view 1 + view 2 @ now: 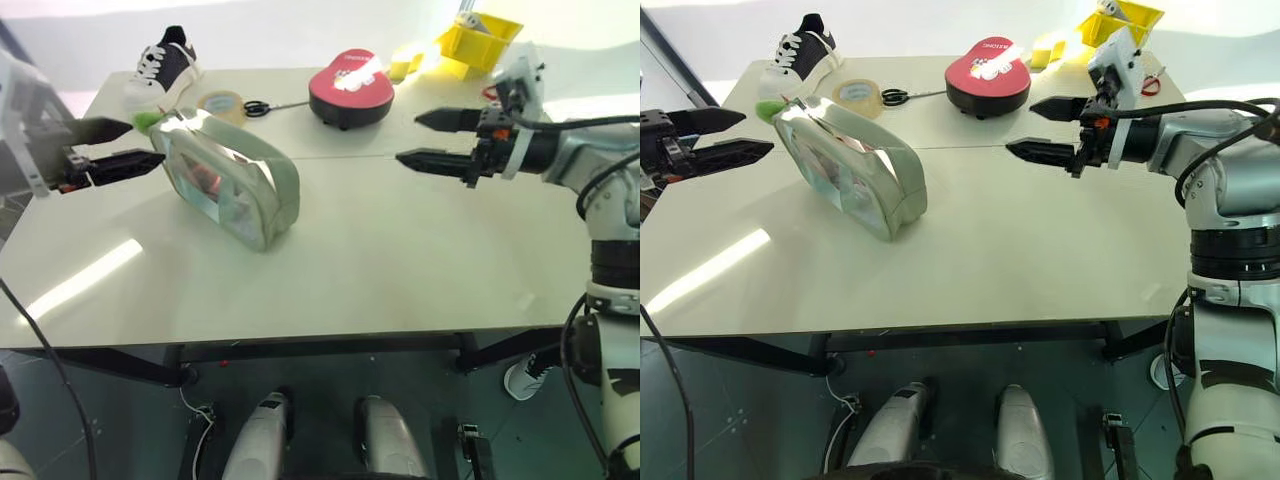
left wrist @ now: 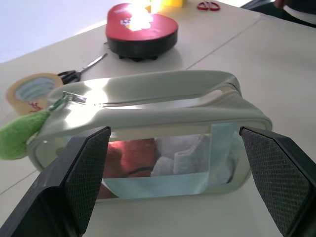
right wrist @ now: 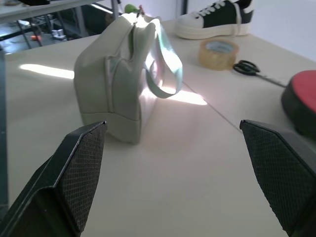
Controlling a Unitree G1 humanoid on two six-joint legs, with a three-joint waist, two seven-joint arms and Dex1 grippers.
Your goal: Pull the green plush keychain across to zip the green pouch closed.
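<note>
The green pouch [image 1: 230, 180] rests upright on its broad base [image 3: 111, 127], so once I pull the top edge of its opening, the whole pouch will swing round upright with the keychain following.
The green pouch [image 1: 232, 182] stands on the white table [image 1: 400, 260], left of centre, running from far left to near right, with its strap handles [image 1: 262, 152] hanging down its sides. Red and white contents [image 2: 148, 155] show through its clear side. The green plush keychain [image 1: 150, 122] hangs from the zipper pull [image 2: 74, 98] at the pouch's far-left end. My left gripper [image 1: 142, 142] is open just left of that end, with nothing between its fingers and the keychain close beside its upper finger. My right gripper [image 1: 410, 138] is open above the table, well to the pouch's right.
At the back of the table are a black-and-white sneaker [image 1: 165, 65], a tape roll [image 1: 222, 103], black scissors [image 1: 262, 106] and a red oval case [image 1: 350, 85]. A yellow bin [image 1: 480, 40] and red scissors [image 1: 1150, 82] lie at the far right. The table's front edge [image 1: 300, 338] is near.
</note>
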